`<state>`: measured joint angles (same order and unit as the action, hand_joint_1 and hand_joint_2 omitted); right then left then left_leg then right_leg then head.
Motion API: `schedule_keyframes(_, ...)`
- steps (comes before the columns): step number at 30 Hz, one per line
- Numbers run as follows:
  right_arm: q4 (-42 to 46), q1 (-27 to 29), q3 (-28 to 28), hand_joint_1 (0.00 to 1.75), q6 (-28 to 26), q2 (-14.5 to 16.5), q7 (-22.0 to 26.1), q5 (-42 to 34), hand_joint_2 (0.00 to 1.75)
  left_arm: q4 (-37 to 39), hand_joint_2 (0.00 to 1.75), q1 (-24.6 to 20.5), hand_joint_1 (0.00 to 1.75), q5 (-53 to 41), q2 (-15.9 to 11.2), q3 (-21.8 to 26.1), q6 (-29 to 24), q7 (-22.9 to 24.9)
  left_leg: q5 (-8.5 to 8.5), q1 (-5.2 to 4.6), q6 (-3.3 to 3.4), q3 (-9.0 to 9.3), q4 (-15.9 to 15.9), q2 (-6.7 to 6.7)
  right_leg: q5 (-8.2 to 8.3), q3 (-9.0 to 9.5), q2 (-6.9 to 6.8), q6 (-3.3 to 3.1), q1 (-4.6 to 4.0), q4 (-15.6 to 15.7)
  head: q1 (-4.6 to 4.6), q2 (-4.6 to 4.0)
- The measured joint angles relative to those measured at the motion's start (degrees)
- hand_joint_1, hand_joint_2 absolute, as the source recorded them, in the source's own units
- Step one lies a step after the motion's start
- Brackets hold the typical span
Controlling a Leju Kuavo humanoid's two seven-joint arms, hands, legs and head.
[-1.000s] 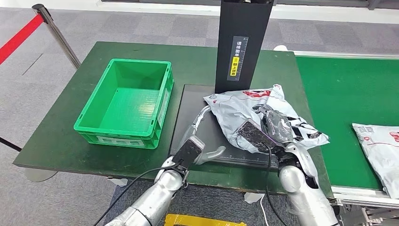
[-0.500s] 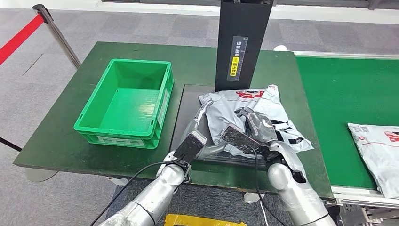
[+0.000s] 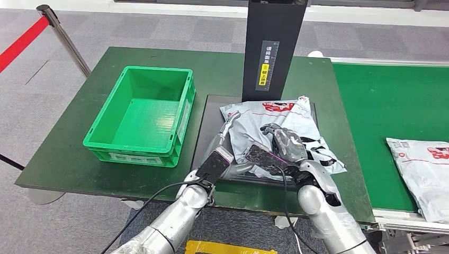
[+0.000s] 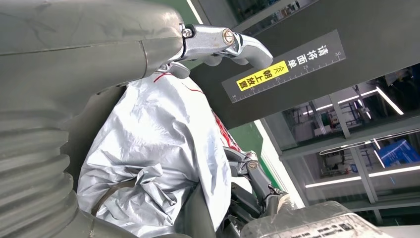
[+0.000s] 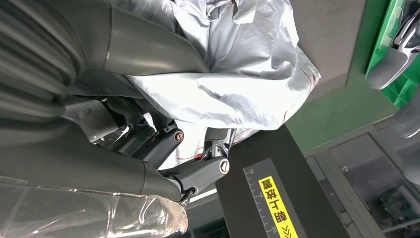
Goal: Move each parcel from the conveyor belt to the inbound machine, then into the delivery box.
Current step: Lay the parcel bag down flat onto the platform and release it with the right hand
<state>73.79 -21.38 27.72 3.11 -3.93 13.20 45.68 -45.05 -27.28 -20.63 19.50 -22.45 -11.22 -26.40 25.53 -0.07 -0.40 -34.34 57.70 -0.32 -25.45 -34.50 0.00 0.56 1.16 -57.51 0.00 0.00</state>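
The crumpled grey parcel (image 3: 254, 124) spreads out wider than the delivery box's opening (image 3: 145, 108). It will rest at a tilt over the delivery box's rim when I lower it in.
A crumpled grey parcel (image 3: 283, 112) with red print lies on the inbound machine's black platform (image 3: 210, 124), at the foot of its black column (image 3: 272, 47). My right hand (image 3: 285, 144) grips the parcel from above, its fingers (image 5: 193, 173) curled into the plastic (image 5: 247, 64). My left hand (image 3: 225, 147) lies at the parcel's left edge with its fingers spread. Its fingers (image 4: 218, 42) reach over the parcel (image 4: 158, 134) and its thumb lies under the near edge. A second grey parcel (image 3: 423, 172) lies on the green conveyor belt (image 3: 386, 100) at the right.
An empty green delivery box (image 3: 143, 114) stands on the dark green table (image 3: 63, 153), left of the platform. A stanchion with a red strap (image 3: 63, 34) stands on the carpet at far left.
My right hand has carried the parcel leftward onto the platform, up to my left hand's fingers. The second parcel has shifted a little left on the belt.
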Motion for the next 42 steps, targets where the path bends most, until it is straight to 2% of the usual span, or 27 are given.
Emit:
schedule_keyframes(15,-0.1,0.1,0.4,1.75,0.8,0.0,0.5,-0.9,1.75,0.3,1.75,-0.2,0.00,0.0,0.0,0.0,-0.5,0.2,0.00,0.00,0.00,0.00,0.0,0.00,0.00,0.00,0.00,0.00,0.00,0.0,0.00,0.00)
schedule_keyframes(23,0.3,0.0,3.3,1.75,2.7,0.5,1.3,-2.3,1.75,2.6,1.75,-1.5,0.00,0.4,0.0,0.0,-0.7,-0.8,0.00,0.01,0.00,0.00,0.0,0.00,0.00,0.00,0.00,0.00,-0.01,0.0,0.01,0.00)
schedule_keyframes(28,-1.2,-2.3,6.0,1.75,4.5,1.1,2.2,-5.4,1.75,5.2,1.75,-3.1,0.00,2.9,0.0,-0.9,-1.4,-1.1,-0.01,0.01,0.00,0.02,0.0,0.05,0.01,0.00,0.07,0.00,0.00,0.0,0.00,0.00)
schedule_keyframes(42,-6.6,-4.1,9.9,1.75,3.7,1.7,3.4,-7.1,1.75,8.6,1.75,-3.9,0.00,4.2,0.0,-1.3,-3.0,-1.9,-0.02,0.01,0.01,0.00,0.0,-0.03,0.01,0.03,-0.03,0.01,0.00,0.0,0.00,0.00)
